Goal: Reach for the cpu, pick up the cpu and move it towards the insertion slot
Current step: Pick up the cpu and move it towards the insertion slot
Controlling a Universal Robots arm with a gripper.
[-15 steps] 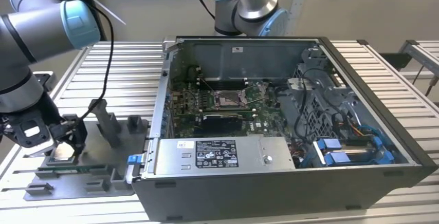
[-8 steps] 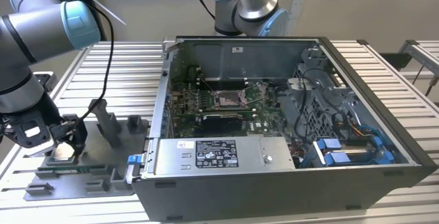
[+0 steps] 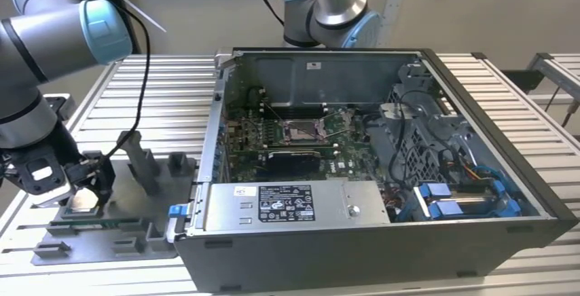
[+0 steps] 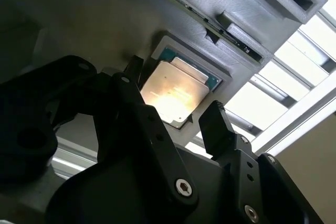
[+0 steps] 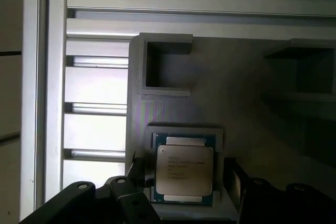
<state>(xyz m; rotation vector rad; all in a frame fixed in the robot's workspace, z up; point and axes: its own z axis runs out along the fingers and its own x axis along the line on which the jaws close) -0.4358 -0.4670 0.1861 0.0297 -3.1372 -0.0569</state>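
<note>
I expect the cpu to come straight out and leave the tray behind when I lift, because the pocket's rim leaves the cpu's pale side uncovered.
The cpu, a flat square chip with a pale metal face, lies in a pocket of the grey plastic tray at the exterior view's left. My gripper is low over it. In both wrist views the black fingers stand one on each side of the cpu, with small gaps, so the gripper is open around it. The insertion slot, a silver-framed square socket, sits on the motherboard inside the open computer case.
A long green memory stick lies in the tray beside the cpu pocket. Upright grey tray posts stand between the gripper and the case wall. A second robot arm stands behind the case. The table is ribbed aluminium.
</note>
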